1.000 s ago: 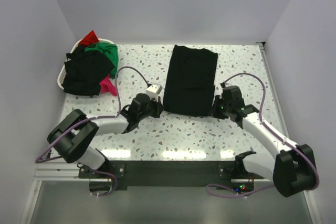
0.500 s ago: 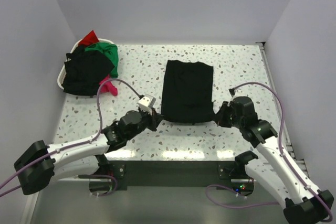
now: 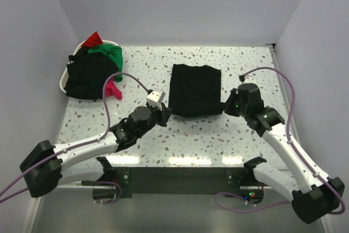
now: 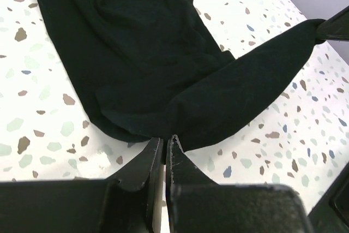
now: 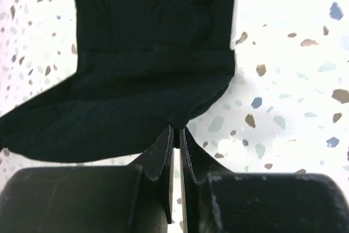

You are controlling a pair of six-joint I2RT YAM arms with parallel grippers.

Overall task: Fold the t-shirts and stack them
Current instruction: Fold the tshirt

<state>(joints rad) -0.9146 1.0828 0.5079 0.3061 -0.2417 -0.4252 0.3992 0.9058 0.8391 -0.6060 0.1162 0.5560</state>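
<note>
The t-shirt's near corners are both pinched in my grippers, and its far part [image 3: 195,84] lies flat. My right gripper should keep carrying the t-shirt's hem until it gets to the t-shirt's far edge [image 3: 216,70].
A black t-shirt [image 3: 195,88], folded into a long strip, lies in the middle of the table. Its near hem hangs lifted between my two grippers. My left gripper [image 3: 168,112] is shut on the near left corner, and the left wrist view shows the cloth [image 4: 131,53] pinched at the gripper's tips [image 4: 165,140]. On the near right corner my right gripper [image 3: 228,105] is shut as well. Black cloth [image 5: 152,53] sags from its closed tips [image 5: 177,130] in the right wrist view. The far part of the shirt rests flat on the table.
A white basket [image 3: 62,83] stands at the far left of the table. Heaped in it are a black shirt [image 3: 87,75], a green one [image 3: 109,54], a red one [image 3: 94,40] and a pink one [image 3: 113,89]. A purple cable loops above each arm.
Both grippers first dragged the black shirt toward the near edge, then raised its near hem and carried it back toward the far side. The shirt's outline is shorter now.
</note>
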